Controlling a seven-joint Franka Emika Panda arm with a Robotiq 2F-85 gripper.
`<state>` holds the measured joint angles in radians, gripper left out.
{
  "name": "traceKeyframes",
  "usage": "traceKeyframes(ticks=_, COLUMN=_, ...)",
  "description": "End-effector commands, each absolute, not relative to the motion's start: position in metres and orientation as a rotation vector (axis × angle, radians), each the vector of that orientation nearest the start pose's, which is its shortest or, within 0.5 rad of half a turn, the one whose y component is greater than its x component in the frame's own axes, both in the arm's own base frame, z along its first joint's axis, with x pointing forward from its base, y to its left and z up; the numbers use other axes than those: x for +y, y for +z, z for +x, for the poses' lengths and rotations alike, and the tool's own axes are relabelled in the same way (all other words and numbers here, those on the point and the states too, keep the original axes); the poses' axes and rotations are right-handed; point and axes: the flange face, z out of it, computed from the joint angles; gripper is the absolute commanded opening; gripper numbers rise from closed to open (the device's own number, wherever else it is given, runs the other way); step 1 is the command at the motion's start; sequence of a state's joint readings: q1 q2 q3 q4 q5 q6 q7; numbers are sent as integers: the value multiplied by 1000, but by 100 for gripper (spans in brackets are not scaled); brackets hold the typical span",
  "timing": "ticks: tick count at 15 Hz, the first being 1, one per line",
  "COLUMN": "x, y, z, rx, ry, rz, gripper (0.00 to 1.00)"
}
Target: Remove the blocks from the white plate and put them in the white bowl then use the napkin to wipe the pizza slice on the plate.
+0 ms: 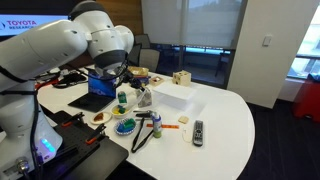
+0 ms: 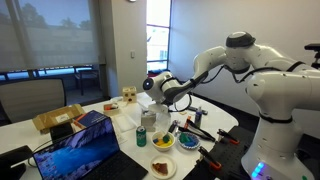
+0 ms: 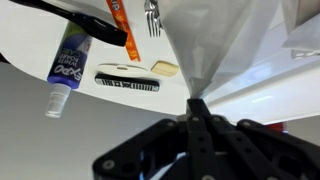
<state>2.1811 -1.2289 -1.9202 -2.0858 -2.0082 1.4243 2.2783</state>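
My gripper is holding the napkin fanned out (image 3: 212, 35) clear of the fork. It should now go toward the open table (image 3: 174, 42) beside the fork and let go of the napkin there.
My gripper (image 3: 197, 105) is shut on a white napkin (image 3: 215, 45), which fans out from the jaws in the wrist view. In both exterior views the gripper (image 1: 139, 88) (image 2: 157, 88) (image 2: 148, 106) hovers above the table with the napkin (image 1: 144, 98) hanging below it. A white plate (image 1: 103, 118) (image 2: 162, 168) with a brownish pizza slice on it sits near the table's edge. A bowl (image 1: 125, 127) (image 2: 162, 142) holding colourful blocks stands next to the plate. The gripper is above and beside both, touching neither.
An open laptop (image 1: 98, 90) (image 2: 80, 146), a green can (image 1: 122, 98) (image 2: 141, 138), a white box (image 1: 175, 97), a remote (image 1: 198, 131) (image 3: 128, 78), an Expo spray bottle (image 3: 67, 62), a fork (image 3: 152, 15) and black-handled tools (image 1: 148, 128) lie on the white table (image 1: 225, 115).
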Motion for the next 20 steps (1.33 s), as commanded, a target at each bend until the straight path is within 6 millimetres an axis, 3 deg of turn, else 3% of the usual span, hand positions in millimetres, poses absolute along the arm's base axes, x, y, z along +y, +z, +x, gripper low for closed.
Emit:
traceKeyframes(ticks=1, x=-6, y=110, z=591, rx=-1363, ry=822, rz=2012, gripper=0)
traceKeyframes(ticks=6, x=-37, y=84, z=630, rx=-1365, ry=788, rz=1970, gripper=0)
traceKeyframes(ticks=12, x=-33, y=59, z=654, rx=-1392, ry=752, rz=1960, gripper=0)
traceKeyframes(ticks=13, x=-32, y=60, z=656, rx=-1402, ry=750, rz=1957, gripper=26)
traceKeyframes(ticks=14, x=-30, y=60, z=656, rx=-1407, ry=744, rz=1954, gripper=27)
traceKeyframes(ticks=17, x=-24, y=72, z=655, rx=-1424, ry=744, rz=1932, gripper=49)
traceKeyframes(ticks=20, x=-16, y=101, z=642, rx=-1440, ry=735, rz=1900, gripper=71)
